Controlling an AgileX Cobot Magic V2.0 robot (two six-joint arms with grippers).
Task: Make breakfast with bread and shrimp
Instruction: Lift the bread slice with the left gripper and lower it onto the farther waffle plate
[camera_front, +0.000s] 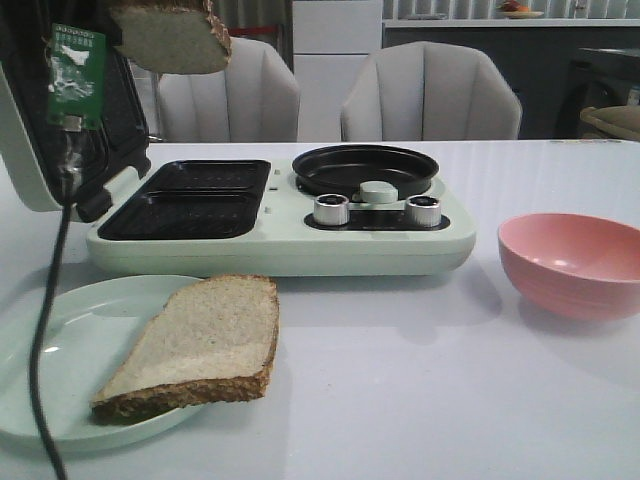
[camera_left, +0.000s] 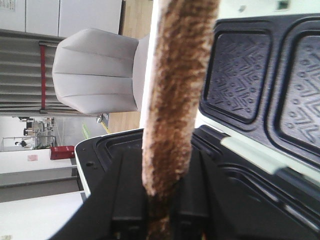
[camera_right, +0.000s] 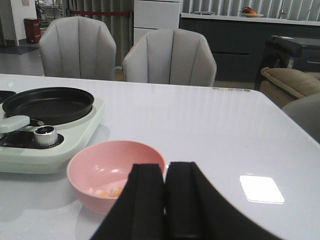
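The bread (camera_front: 175, 42) is hanging by its end over the open, empty sandwich grill (camera_front: 192, 200), so my left gripper should go on lowering the bread until it lies on the grill.
One slice of bread (camera_front: 170, 38) hangs high at the far left, above the open sandwich grill (camera_front: 185, 200). In the left wrist view this bread (camera_left: 175, 90) shows edge-on, brown crust toward me, and my left gripper (camera_left: 162, 215) is shut on its end. A second slice of bread (camera_front: 200, 345) lies on the pale green plate (camera_front: 50, 350) at the front left. Small orange shrimp (camera_right: 111, 192) lie in the pink bowl (camera_right: 107, 170), just beyond my right gripper (camera_right: 165, 190), which is shut with nothing in it.
The mint-green breakfast maker (camera_front: 280, 250) spans the table's middle, with its lid (camera_front: 25, 150) raised at the left, a round black pan (camera_front: 365, 168) and two knobs (camera_front: 332, 210). The pink bowl (camera_front: 575, 262) stands at the right. A black cable (camera_front: 40, 330) hangs over the plate. Grey chairs (camera_front: 430, 95) stand behind.
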